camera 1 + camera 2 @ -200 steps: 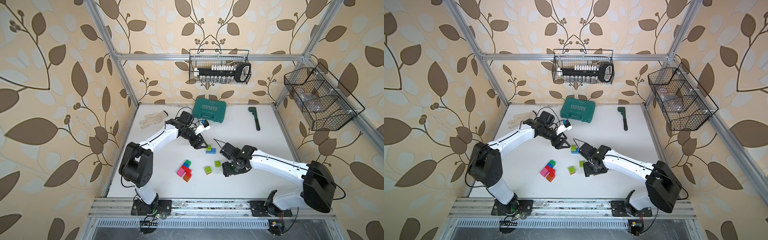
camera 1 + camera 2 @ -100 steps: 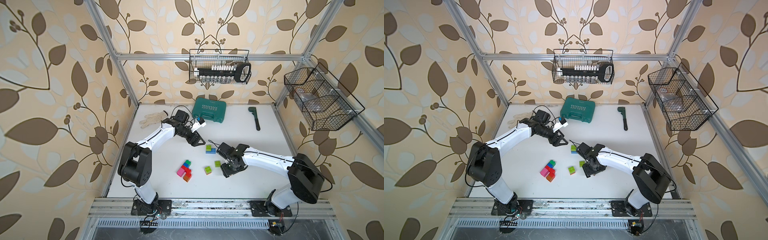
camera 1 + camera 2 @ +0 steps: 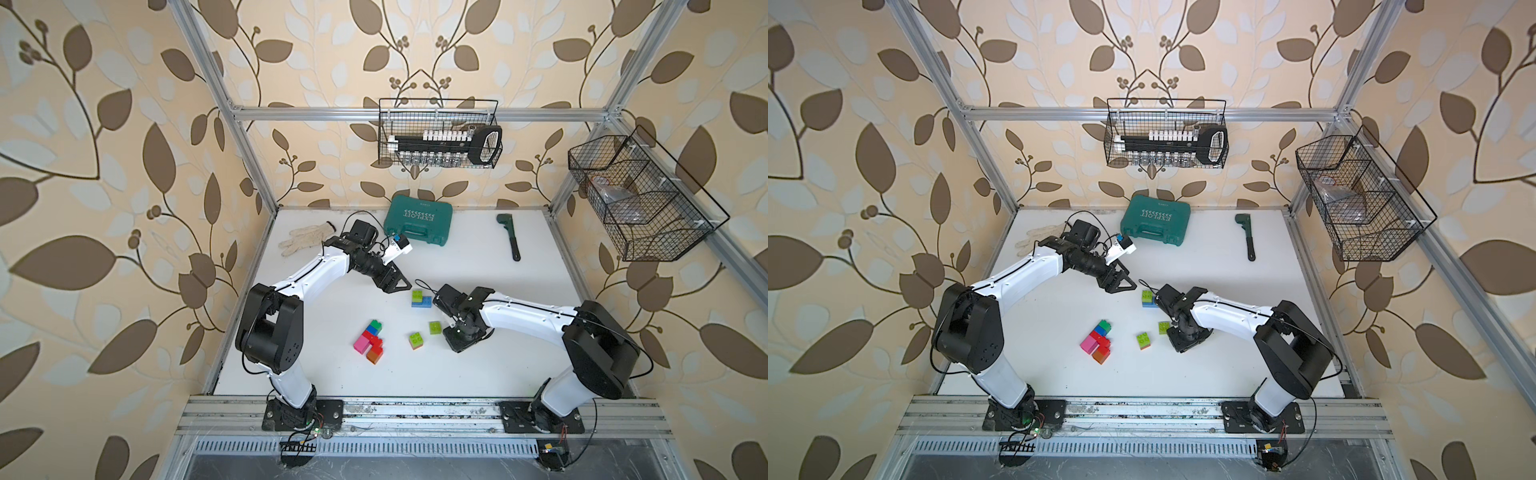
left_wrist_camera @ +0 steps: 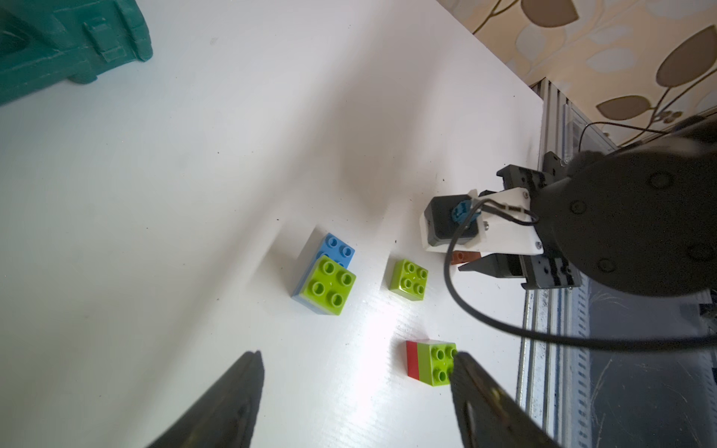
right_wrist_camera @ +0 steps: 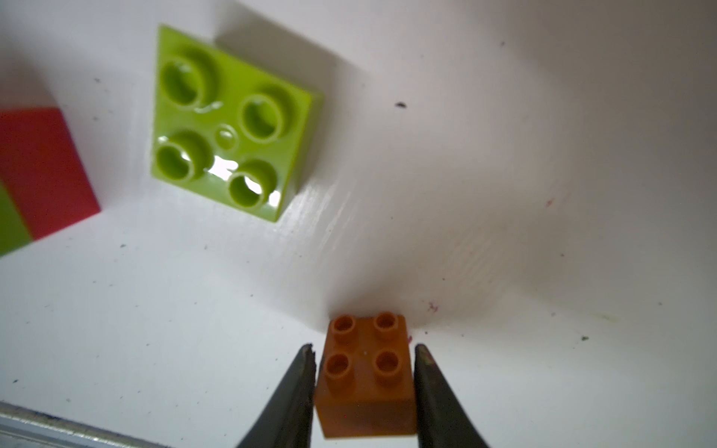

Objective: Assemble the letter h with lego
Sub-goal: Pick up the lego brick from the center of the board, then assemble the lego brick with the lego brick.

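I should take the orange brick studs-up with my left gripper before I set it on the lime brick (image 3: 434, 327), because it is side-up in my right gripper with its studs (image 5: 364, 348) facing forward.
My right gripper (image 5: 364, 349) is shut on a small orange lego brick (image 5: 364, 372), one finger on each side of it, low over the white table. In both top views the gripper (image 3: 455, 338) (image 3: 1179, 343) hides this brick. Beside it lie a lime brick (image 3: 435, 327) (image 5: 229, 128) and a lime-on-red pair (image 3: 415, 340) (image 4: 430, 362). A lime brick sits on a blue one (image 3: 420, 298) (image 4: 326, 279). A joined cluster of pink, red, blue, green and orange bricks (image 3: 370, 340) lies further left. My left gripper (image 3: 395, 284) (image 4: 355, 357) hangs open, holding nothing.
A teal plastic case (image 3: 417, 224) and a white glove (image 3: 305, 237) lie at the back, a green-handled tool (image 3: 510, 235) at the back right. Wire baskets hang on the back wall (image 3: 440, 143) and right wall (image 3: 640, 199). A metal rail (image 3: 415, 411) runs along the front edge.
My right gripper's jaws have closed from wide open onto the orange brick, and that arm's elbow has swung inward. The left arm has barely moved.
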`<state>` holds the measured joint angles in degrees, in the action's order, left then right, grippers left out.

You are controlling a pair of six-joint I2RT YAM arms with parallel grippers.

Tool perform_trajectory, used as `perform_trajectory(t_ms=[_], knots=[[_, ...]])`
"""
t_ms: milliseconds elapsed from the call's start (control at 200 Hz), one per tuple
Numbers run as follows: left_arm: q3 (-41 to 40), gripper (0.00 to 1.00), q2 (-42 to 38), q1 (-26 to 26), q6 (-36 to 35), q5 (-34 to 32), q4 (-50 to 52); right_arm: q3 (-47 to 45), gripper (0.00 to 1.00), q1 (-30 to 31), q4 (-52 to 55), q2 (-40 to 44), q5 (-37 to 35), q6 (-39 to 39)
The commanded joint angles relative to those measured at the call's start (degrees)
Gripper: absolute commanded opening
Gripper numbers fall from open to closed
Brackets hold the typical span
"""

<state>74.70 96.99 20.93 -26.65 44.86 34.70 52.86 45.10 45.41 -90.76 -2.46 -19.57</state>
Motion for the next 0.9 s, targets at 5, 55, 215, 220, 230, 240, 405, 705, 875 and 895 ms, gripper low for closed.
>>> perform_trajectory(t_ms=[5,55,215,220,230,240,405,705,875,895], knots=[[2.5,0.78,-0.5,-0.2,5.4,2.9,1.2,-1.5,0.29,1.8,-3.2,4.2,-3.2,-0.2],[3.7,0.78,0.1,-0.2,7.6,4.3,2.3,-2.2,0.28,3.2,-5.0,6.6,-5.9,-0.2],[6.5,0.78,1.0,1.3,11.5,8.4,9.0,-8.3,0.27,6.4,-17.0,17.5,-12.2,2.1],[6.5,0.78,1.0,1.4,11.9,8.4,9.1,-8.6,0.27,6.5,-17.4,18.1,-12.4,2.2],[6.4,0.78,0.9,1.6,12.0,8.4,9.3,-9.1,0.27,6.7,-18.4,19.0,-12.8,2.6],[6.5,0.78,0.9,1.7,12.3,8.4,9.6,-9.7,0.27,6.9,-19.6,20.0,-13.1,3.0],[6.5,0.79,-0.3,6.0,16.5,10.0,12.8,-20.4,0.25,8.2,-40.1,32.1,-16.5,12.4],[6.4,0.80,-0.5,12.8,28.0,6.5,9.5,-22.5,0.26,9.8,-52.1,33.0,-18.6,20.8],[9.6,0.77,2.9,14.3,29.8,5.0,12.9,-22.8,0.27,11.2,-56.1,32.8,-20.2,22.3],[9.6,0.76,3.0,14.4,30.0,5.1,12.8,-22.7,0.27,11.2,-56.2,32.7,-20.2,22.3]])
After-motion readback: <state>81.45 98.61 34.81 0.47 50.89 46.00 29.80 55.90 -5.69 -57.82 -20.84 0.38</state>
